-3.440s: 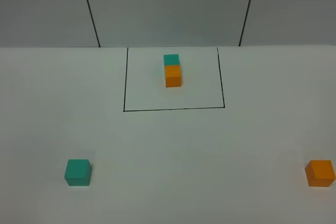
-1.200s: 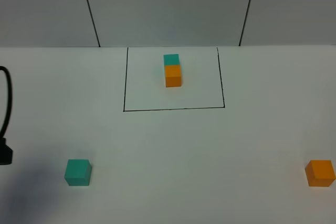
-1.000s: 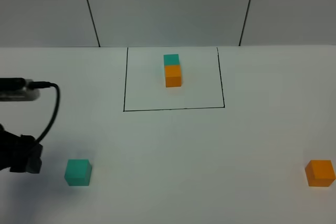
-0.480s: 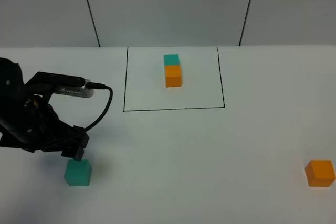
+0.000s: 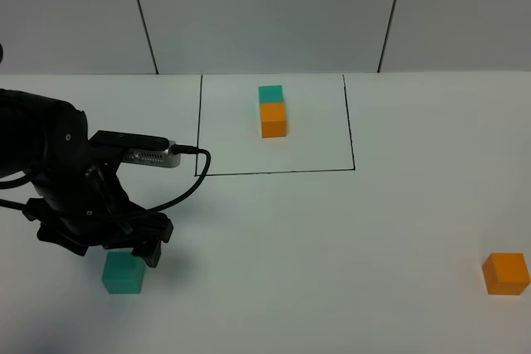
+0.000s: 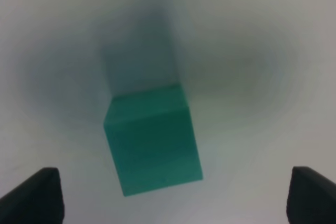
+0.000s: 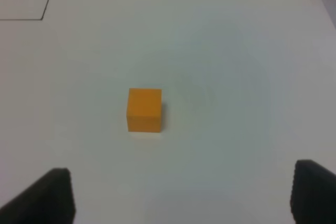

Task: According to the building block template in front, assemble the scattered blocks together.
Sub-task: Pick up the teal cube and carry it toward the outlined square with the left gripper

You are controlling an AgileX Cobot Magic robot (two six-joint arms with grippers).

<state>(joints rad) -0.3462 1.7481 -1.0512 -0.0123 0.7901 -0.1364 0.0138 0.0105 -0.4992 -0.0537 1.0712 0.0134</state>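
Note:
The teal block [image 5: 123,274] lies free within the width of my left gripper's open fingers, so I should keep going down until the fingers have its sides [image 6: 193,142] between them, and then close them.
The building block template [image 5: 272,111], a teal cube joined to an orange one, stands inside a black drawn rectangle [image 5: 274,172] at the back middle. The loose teal block [image 5: 123,273] [image 6: 152,140] sits front left. My left gripper [image 5: 116,251] [image 6: 173,199] hovers right over it, open, with both fingertips [image 6: 34,198] wide of the block's sides and not touching. The loose orange block [image 5: 506,273] [image 7: 144,109] sits front right. In the right wrist view my right gripper [image 7: 178,199] is open, short of the orange block and holding nothing. The right arm is outside the high view.
The white table [image 5: 332,238] ends at a grey panelled wall [image 5: 265,14] behind the rectangle. A black cable [image 5: 178,188] loops off the left arm's camera. One corner of the rectangle's line [image 7: 44,11] shows in the right wrist view.
My left arm has come in from the left edge and moved right, and now hangs over the teal block. Neither block has moved, and the right wrist's side looks the same.

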